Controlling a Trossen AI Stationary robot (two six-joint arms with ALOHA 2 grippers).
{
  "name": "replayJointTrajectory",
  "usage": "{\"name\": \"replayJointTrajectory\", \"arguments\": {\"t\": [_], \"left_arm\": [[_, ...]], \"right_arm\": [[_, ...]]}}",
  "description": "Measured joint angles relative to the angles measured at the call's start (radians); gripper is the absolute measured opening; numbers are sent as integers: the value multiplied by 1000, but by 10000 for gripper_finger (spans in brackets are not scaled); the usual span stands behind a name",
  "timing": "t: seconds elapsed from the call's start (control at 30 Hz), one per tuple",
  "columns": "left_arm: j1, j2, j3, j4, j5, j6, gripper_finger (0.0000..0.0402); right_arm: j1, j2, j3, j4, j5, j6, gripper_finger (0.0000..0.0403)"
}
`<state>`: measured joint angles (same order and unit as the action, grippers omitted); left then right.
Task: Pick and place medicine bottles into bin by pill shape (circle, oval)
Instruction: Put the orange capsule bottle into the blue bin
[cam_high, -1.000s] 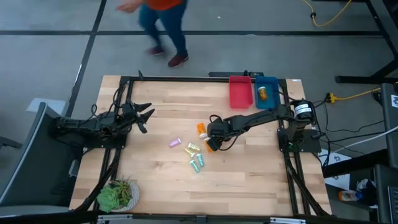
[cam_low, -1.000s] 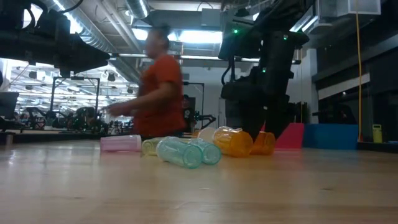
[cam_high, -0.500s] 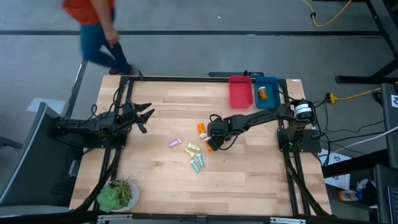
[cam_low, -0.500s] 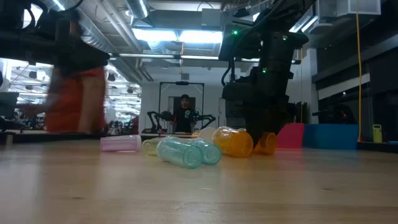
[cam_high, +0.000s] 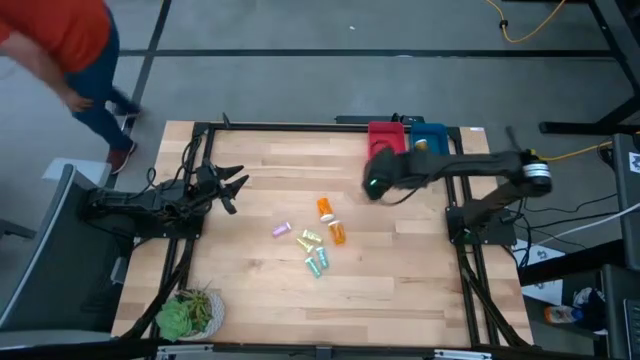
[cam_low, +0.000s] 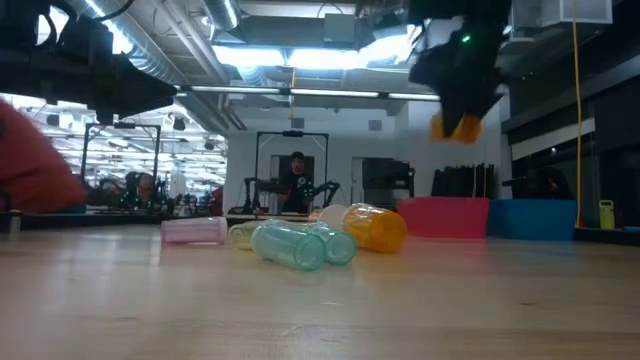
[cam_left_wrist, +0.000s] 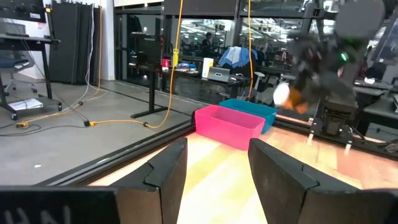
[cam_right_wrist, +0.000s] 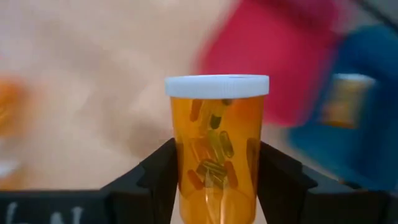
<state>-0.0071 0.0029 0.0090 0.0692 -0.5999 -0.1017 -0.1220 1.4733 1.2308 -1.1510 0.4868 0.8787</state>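
The orange bottle (cam_right_wrist: 214, 146) shows oval pills and hangs higher than the bins, so the robot's right gripper keeps moving toward the blue bin (cam_high: 432, 134) and lets go there.
My right gripper (cam_high: 372, 186) hangs high over the table near the red bin (cam_high: 385, 140) and blue bin (cam_high: 433, 130), shut on an orange medicine bottle (cam_right_wrist: 216, 143) with a white cap and oblong pills inside. In the low view this bottle (cam_low: 455, 127) hangs under the gripper. Two orange bottles (cam_high: 325, 207) (cam_high: 337, 233), a purple one (cam_high: 281, 230), two yellow ones and teal ones (cam_high: 316, 263) lie on their sides mid-table. My left gripper (cam_high: 238, 187) waits open at the table's left. My right gripper pinches the orange bottle's body (cam_right_wrist: 186, 168) between its two fingers (cam_right_wrist: 155, 180), on the half away from the cap. The cap end (cam_right_wrist: 216, 86) points away from the wrist, along the fingers. The bottle is lifted well clear of the table.
The blue bin holds another orange bottle (cam_right_wrist: 339, 99). A potted plant (cam_high: 185, 312) stands at the near left corner. A person (cam_high: 70, 50) walks on the floor beyond the far left corner. Bare wood lies between the bottles and the bins.
My right gripper has shut on an orange bottle among the cluster, lifted it clear of the table and carried it up and toward the far right, near the bins. The person has walked leftward past the far edge.
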Motion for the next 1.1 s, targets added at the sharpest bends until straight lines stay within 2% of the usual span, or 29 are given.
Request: {"name": "replayJointTrajectory", "arguments": {"t": [0.1, 0.27, 0.57, 0.73, 0.83, 1.1], "left_arm": [[0, 0, 0, 0, 0, 0, 166], [0, 0, 0, 0, 0, 0, 166], [0, 0, 0, 0, 0, 0, 166], [0, 0, 0, 0, 0, 0, 166], [0, 0, 0, 0, 0, 0, 166], [0, 0, 0, 0, 0, 0, 166]], "right_arm": [[-75, -94, -9, -54, 69, 62, 178], [-223, -132, -13, -56, 80, 36, 178], [-506, -17, -14, -37, 58, -177, 178], [-667, 57, -14, -35, -48, -237, 178], [-723, 109, -14, -36, -91, -278, 178], [-797, 208, -14, -22, -89, -287, 181]]}}
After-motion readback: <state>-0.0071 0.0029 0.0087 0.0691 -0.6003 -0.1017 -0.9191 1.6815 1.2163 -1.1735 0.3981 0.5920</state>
